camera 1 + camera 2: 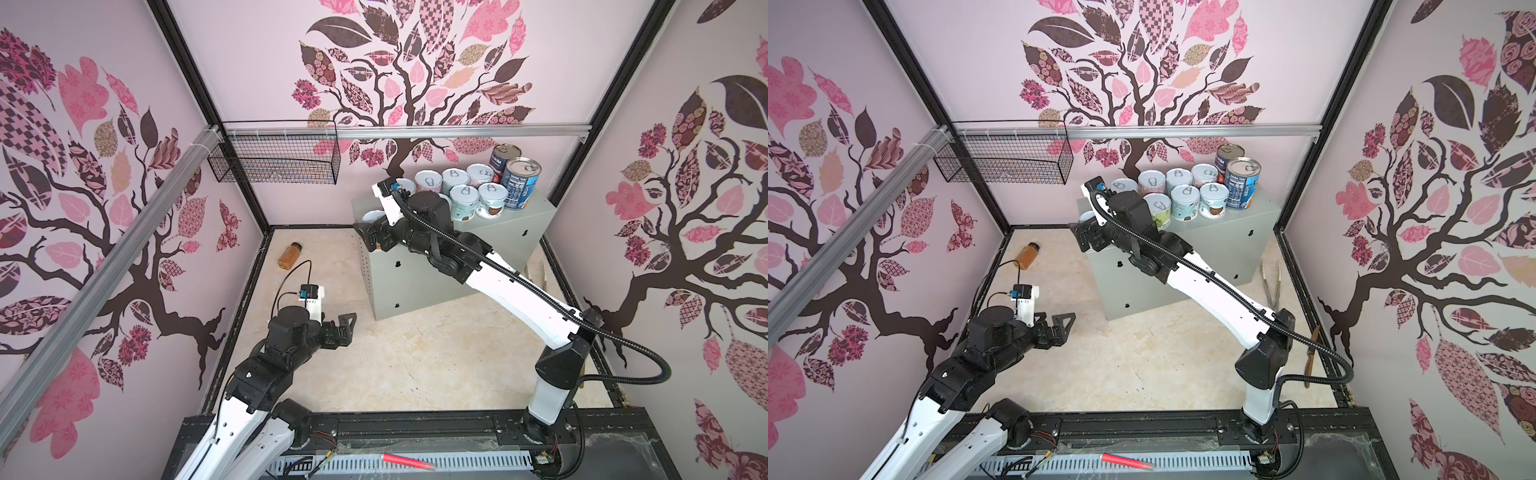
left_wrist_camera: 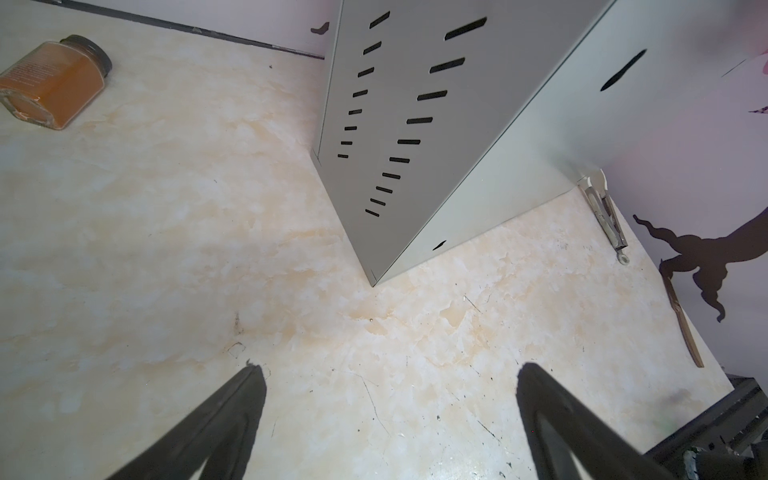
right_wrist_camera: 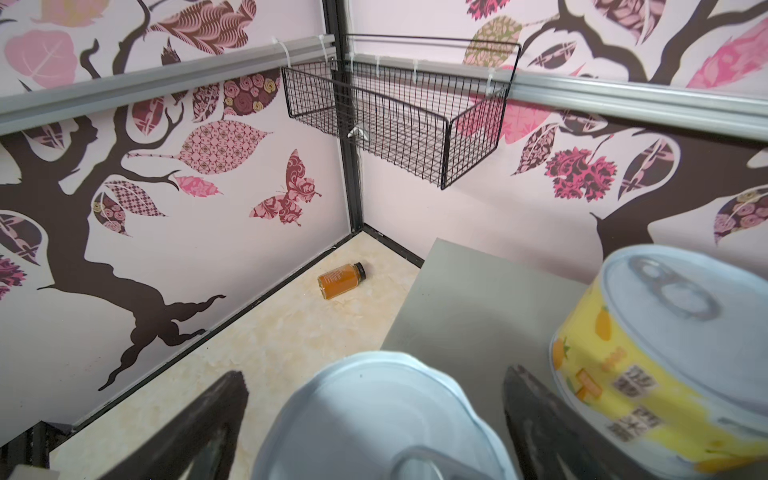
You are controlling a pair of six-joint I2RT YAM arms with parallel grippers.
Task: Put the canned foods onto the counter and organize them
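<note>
The white-lidded can (image 1: pixel 372 216) stands alone at the front corner of the counter. My right gripper should move back, and my left gripper should slide the can to the group (image 1: pixel 1160 205).
Several canned foods (image 1: pixel 465 187) stand grouped at the back of the grey counter (image 1: pixel 503 232), also seen in the second top view as the cans (image 1: pixel 1187 195) on the counter (image 1: pixel 1225 232). The tall blue-label can (image 1: pixel 519 183) is at the right end of the group. One white-lidded can (image 1: pixel 372 216) stands apart at the counter's left front corner. My right gripper (image 1: pixel 368 233) is open around it; in the right wrist view the fingers (image 3: pixel 232 399) stand clear on both sides of its lid (image 3: pixel 374 424). A yellow-label can (image 3: pixel 665 353) is close beside. My left gripper (image 1: pixel 347 328) hangs open and empty over the floor (image 2: pixel 391 368).
An amber bottle (image 1: pixel 289 255) lies on the floor at the far left. A black wire basket (image 1: pixel 274 162) hangs on the back rail. Metal tongs (image 1: pixel 1271 282) and a wooden utensil (image 1: pixel 1310 357) lie along the right wall. The counter's slotted side (image 2: pixel 415 104) faces my left gripper.
</note>
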